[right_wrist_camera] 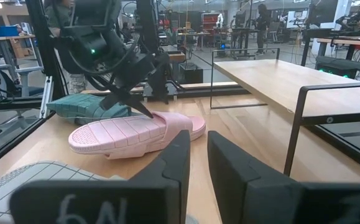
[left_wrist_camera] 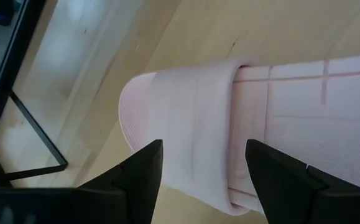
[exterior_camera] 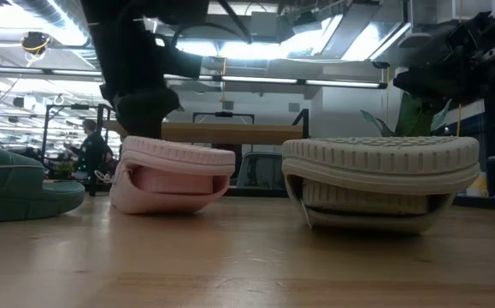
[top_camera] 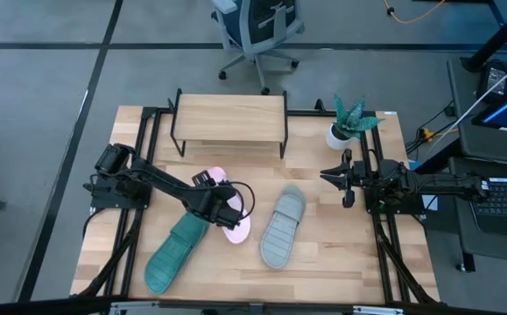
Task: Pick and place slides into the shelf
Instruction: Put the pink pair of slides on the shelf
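Observation:
The wide strap's edge (left_wrist_camera: 230,127) is arching up clear of the footbed, so I expect the pale pink slide (top_camera: 238,230) will hang straight with its strap creased when I pick it up.
The pale pink slide (top_camera: 216,178) lies sole down on the table, left of centre, seen too in the low view (exterior_camera: 174,175) and the right wrist view (right_wrist_camera: 136,134). My left gripper (top_camera: 227,208) is open above it, one finger on each side of the wide strap (left_wrist_camera: 192,124). The teal slide (top_camera: 174,251) lies toward the near left. The grey slide (top_camera: 282,229) lies right of the pink one. The shelf (top_camera: 229,114) stands at the far edge with nothing on its plank. My right gripper (top_camera: 330,175) is part open and waits at the right, clear of everything. My left gripper (left_wrist_camera: 203,144) comes from above, pointing down, with its open fingers (left_wrist_camera: 145,168) across the pink slide's strap near the toe end. I cannot tell whether the fingertips touch the strap. The slide rests on the table.
A potted plant (top_camera: 348,122) stands at the far right corner, near the shelf's right end. Black frame rails run along both table sides. An office chair (top_camera: 253,35) is beyond the far edge. Bare wood lies between the slides and the shelf.

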You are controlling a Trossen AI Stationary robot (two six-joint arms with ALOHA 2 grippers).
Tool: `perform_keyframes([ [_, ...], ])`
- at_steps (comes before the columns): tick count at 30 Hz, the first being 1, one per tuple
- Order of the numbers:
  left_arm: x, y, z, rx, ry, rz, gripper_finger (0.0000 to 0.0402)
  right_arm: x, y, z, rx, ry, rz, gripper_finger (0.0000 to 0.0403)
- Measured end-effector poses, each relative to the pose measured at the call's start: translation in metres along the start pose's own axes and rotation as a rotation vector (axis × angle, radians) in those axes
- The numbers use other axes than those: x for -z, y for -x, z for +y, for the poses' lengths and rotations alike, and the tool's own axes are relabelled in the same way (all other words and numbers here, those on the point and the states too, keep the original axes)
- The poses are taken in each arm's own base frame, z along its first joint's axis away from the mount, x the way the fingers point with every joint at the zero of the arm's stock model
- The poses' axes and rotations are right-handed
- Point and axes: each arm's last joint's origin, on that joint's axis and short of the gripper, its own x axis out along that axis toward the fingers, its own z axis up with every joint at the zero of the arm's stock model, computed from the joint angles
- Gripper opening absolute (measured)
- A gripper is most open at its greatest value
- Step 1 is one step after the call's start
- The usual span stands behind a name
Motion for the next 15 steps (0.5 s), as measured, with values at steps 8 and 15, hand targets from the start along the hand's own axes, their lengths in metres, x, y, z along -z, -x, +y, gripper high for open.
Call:
perform_keyframes([
  [8, 0.002, -0.007, 0.003, -0.015, 0.000, 0.013, 0.0221, -0.001, 0.000, 0.000, 0.000, 0.000, -0.005, 0.0058],
  [15, -0.005, -0.013, 0.006, -0.007, -0.012, 0.009, 0.0221, 0.000, 0.000, 0.000, 0.000, 0.000, -0.005, 0.0058],
])
